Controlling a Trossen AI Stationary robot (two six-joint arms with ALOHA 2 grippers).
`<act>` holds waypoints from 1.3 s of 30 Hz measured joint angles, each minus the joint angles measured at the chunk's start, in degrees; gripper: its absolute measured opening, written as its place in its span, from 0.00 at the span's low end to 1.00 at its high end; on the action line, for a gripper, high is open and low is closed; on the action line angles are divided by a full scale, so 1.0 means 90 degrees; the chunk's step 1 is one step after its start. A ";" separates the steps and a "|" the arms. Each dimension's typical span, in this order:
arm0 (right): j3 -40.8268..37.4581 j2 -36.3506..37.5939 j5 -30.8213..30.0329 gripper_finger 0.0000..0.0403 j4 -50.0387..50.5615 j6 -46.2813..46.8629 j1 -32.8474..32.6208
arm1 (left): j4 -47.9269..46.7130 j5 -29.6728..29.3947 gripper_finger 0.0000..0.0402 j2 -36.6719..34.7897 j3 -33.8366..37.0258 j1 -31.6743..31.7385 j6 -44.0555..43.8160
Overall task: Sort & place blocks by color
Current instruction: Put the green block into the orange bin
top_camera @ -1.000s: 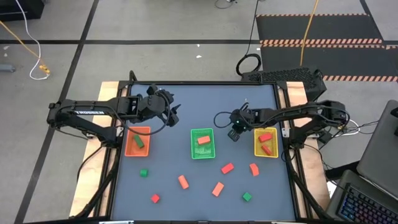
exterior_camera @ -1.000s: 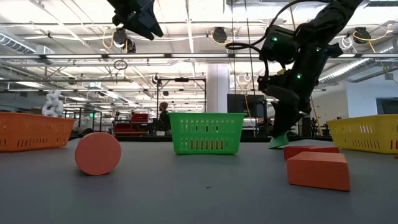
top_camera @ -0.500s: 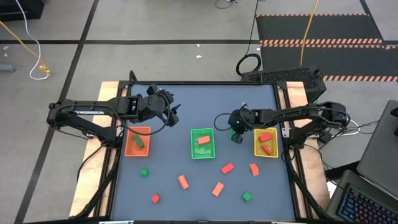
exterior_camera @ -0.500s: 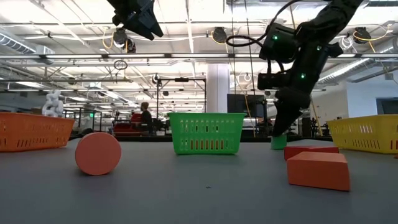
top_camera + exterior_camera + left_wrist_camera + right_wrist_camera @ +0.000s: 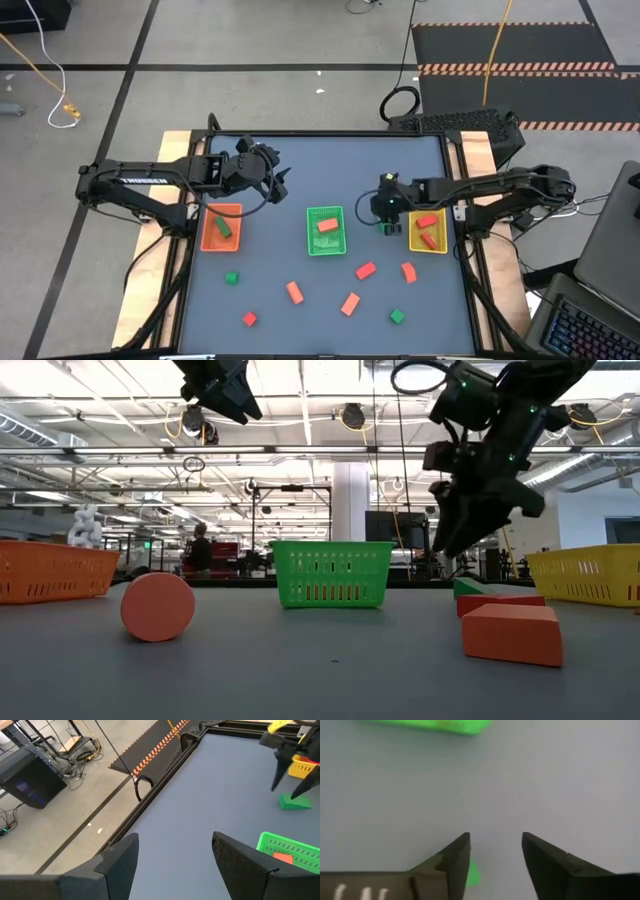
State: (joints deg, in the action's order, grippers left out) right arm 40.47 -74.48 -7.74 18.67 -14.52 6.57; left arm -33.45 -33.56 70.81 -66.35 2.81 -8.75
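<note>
Next, my right gripper picks up the green block point(image 5: 471, 587) and passes it to my left gripper, because the block is next to the yellow tray and far from the orange tray point(image 5: 221, 230).
A small green block point(image 5: 294, 802) lies on the grey table between the green tray point(image 5: 326, 230) and the yellow tray point(image 5: 428, 230); it also shows in the low view point(image 5: 468, 588). My right gripper point(image 5: 291, 784) hangs open just above it, touching nothing; from its wrist the block lies off to one side, behind the left finger, and only a bit of green shows beside that finger. My left gripper point(image 5: 279, 178) waits open high over the table's back left part, behind and to the right of the orange tray point(image 5: 222, 227). Several loose green, orange and red blocks lie nearer the front edge.
The orange tray holds a green block, the green tray an orange one, the yellow tray red ones. Loose blocks lie at the front: green point(image 5: 231, 277), orange point(image 5: 294, 291), red point(image 5: 249, 319), orange point(image 5: 350, 303), red point(image 5: 365, 270), green point(image 5: 397, 316).
My right gripper carried the tilted green block a little toward the yellow tray, set it on the table, then opened, let go and rose. The block now rests on the table.
</note>
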 joint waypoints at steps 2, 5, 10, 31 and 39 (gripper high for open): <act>0.0003 -0.0015 -0.0429 0.48 -0.0055 0.0979 -0.0043 | -0.0007 0.0002 0.63 0.0000 0.0000 0.0000 0.0000; 0.0005 -0.0001 -0.0528 0.53 -0.0039 0.2884 -0.0032 | -0.0026 0.0000 0.63 0.0000 0.0000 0.0000 0.0000; 0.0010 -0.0011 0.0388 0.56 0.0087 0.5122 -0.0074 | -0.0029 0.0002 0.63 0.0000 0.0000 0.0000 0.0000; 0.0012 -0.0526 0.0222 0.54 0.0952 0.6186 -0.0284 | -0.0024 0.0001 0.63 0.0000 -0.0002 0.0000 -0.0002; 0.0017 -0.0903 0.0351 0.54 0.0507 0.5989 -0.0284 | -0.0024 0.0000 0.63 0.0000 -0.0002 0.0000 0.0000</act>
State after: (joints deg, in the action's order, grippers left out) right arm 40.62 -82.61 -4.58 23.24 39.38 4.01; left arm -33.67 -33.56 70.81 -66.37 2.81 -8.75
